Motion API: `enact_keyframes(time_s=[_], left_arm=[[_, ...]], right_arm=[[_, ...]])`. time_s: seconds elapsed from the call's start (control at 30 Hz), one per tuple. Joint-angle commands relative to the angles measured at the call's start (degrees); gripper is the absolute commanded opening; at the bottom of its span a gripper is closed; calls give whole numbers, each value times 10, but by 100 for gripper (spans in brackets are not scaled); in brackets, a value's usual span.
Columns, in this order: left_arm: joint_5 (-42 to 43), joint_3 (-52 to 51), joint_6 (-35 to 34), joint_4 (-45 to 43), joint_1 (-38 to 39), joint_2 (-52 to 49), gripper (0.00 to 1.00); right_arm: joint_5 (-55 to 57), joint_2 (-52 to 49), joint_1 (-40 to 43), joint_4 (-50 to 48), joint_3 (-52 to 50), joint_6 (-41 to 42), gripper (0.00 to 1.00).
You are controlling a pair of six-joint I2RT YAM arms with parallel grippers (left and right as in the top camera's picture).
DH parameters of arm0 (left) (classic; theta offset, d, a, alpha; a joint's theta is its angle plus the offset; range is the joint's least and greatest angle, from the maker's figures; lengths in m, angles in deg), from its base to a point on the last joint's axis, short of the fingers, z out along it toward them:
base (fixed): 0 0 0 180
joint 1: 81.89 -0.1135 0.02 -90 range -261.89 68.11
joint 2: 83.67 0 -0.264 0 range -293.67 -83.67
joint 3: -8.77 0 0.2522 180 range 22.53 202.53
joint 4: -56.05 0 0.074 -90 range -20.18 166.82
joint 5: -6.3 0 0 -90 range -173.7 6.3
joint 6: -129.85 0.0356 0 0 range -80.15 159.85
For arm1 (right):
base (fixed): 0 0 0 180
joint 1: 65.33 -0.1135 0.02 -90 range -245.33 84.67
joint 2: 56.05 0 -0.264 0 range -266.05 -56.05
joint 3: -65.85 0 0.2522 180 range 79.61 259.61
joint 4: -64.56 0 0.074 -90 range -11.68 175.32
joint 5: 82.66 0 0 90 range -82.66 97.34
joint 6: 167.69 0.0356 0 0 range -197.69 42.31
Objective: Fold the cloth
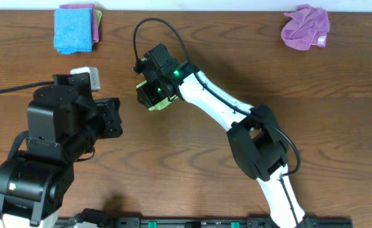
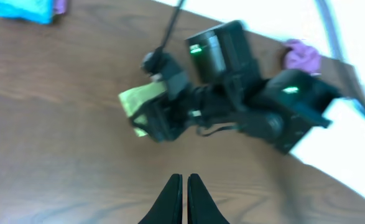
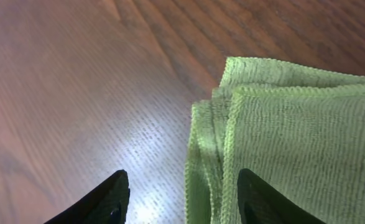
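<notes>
My right gripper is covering the cloth's layered edge (image 1: 141,84) on my left gripper's side. It should move away to the opposite edge so my left gripper can grip the layers (image 3: 214,143).
A folded yellow-green cloth (image 3: 294,137) lies on the wooden table, mostly hidden under my right gripper in the overhead view (image 1: 161,103). It also shows in the left wrist view (image 2: 135,99). My right gripper (image 3: 182,190) is open just above it, one finger over the bare wood and the other over the cloth's layered edge. It shows over the cloth in the overhead view (image 1: 153,94). My left gripper (image 2: 183,186) is shut and empty, above bare wood to the left of the cloth (image 1: 113,117).
A folded blue cloth (image 1: 73,28) on a pink and green stack lies at the back left. A crumpled purple cloth (image 1: 306,26) lies at the back right, also in the left wrist view (image 2: 301,56). The right arm (image 1: 224,111) crosses the middle.
</notes>
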Motion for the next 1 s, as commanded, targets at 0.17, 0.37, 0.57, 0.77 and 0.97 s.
enact_keyframes(time_s=[0.17, 0.37, 0.57, 0.77, 0.97], left_arm=[[-64, 0, 12, 6, -61, 1, 6], [41, -116, 4, -69, -111, -1, 9], [128, -296, -82, -238, -120, -38, 23], [143, -370, -145, -376, -121, -121, 65], [184, -372, -158, -443, -121, -204, 76]], right_arm=[[129, 14, 54, 142, 172, -52, 54], [104, 6, 106, 149, 156, -38, 1], [133, -16, 101, 127, 156, -43, 1], [134, -77, 102, 123, 156, -38, 1], [133, -105, 101, 127, 156, -25, 1]])
